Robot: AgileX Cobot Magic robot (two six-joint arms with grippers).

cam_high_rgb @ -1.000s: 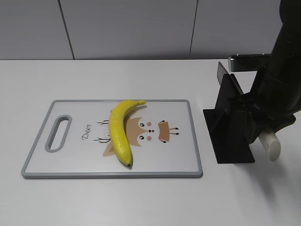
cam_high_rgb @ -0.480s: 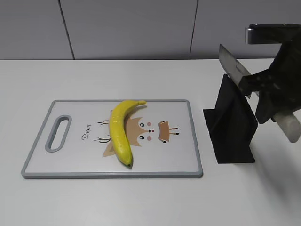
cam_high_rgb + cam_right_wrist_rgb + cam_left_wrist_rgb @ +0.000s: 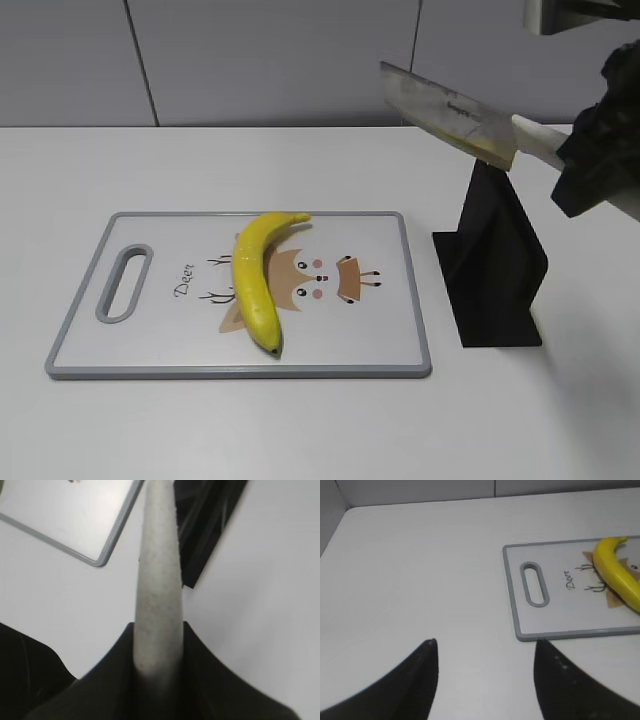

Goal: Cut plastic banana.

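The plastic banana point(image 3: 253, 277) lies loose and has smooth, unbroken skin point(image 3: 262, 315). I expect the plastic banana to move a little and stay in one piece when I press the blade across.
The plastic banana point(image 3: 257, 279) lies whole on the grey-rimmed cutting board point(image 3: 400, 300), curving from the top centre down to the front; it also shows in the left wrist view point(image 3: 620, 572). My right gripper point(image 3: 580, 165) is shut on the pale handle point(image 3: 159, 595) of a knife, whose broad blade point(image 3: 445, 112) points left and up, high above the board's right end. My left gripper point(image 3: 485, 647) is open and empty over bare table, left of the board point(image 3: 512, 595).
A black knife stand point(image 3: 495, 265) stands right of the board, below the raised knife; it also shows in the right wrist view point(image 3: 207, 525). A grey panelled wall runs along the table's far edge.
My right gripper has pulled the knife out of the black stand and lifted it up. The banana and board have not moved.
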